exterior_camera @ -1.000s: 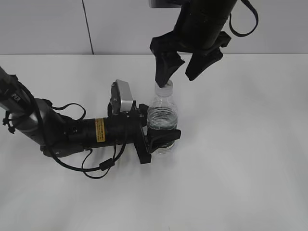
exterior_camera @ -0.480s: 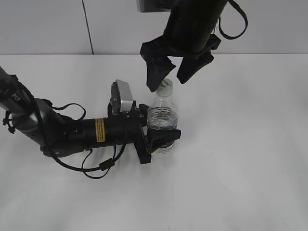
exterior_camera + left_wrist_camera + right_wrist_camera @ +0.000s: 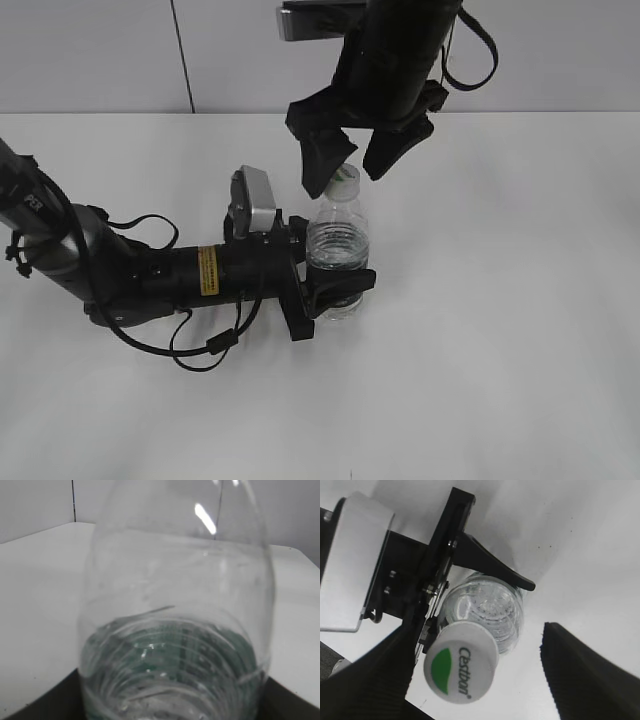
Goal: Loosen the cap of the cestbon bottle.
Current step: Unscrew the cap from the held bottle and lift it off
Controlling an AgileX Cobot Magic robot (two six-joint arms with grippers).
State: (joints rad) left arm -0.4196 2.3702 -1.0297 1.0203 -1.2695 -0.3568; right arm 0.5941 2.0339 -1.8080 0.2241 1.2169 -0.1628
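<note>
The cap (image 3: 345, 176) on the cestbon bottle will turn by itself and stay seated when I twist it, since my left gripper's fingers (image 3: 338, 284) hug the bottle's lower body.
The cestbon bottle (image 3: 337, 248) stands upright on the white table, clear with ribbed shoulders. My left gripper (image 3: 335, 290) is shut on its lower body, and the left wrist view is filled by the bottle (image 3: 175, 630) with a greenish tint in its clear lower part. The white cap (image 3: 345, 178) with a green leaf mark sits on the bottle. In the right wrist view the cap (image 3: 461, 667) lies between the fingers, nearer the left one. My right gripper (image 3: 350, 160) is open just above the cap, its left finger partly covering it.
The white table (image 3: 500, 300) spreads around the bottle. A grey wall (image 3: 90, 50) with a dark vertical seam rises behind it. The left arm (image 3: 150, 270) with its cables lies along the table at the left.
My right gripper has moved left and slightly down, from above and to the right of the cap to straddling it. The left gripper and the bottle have not moved.
</note>
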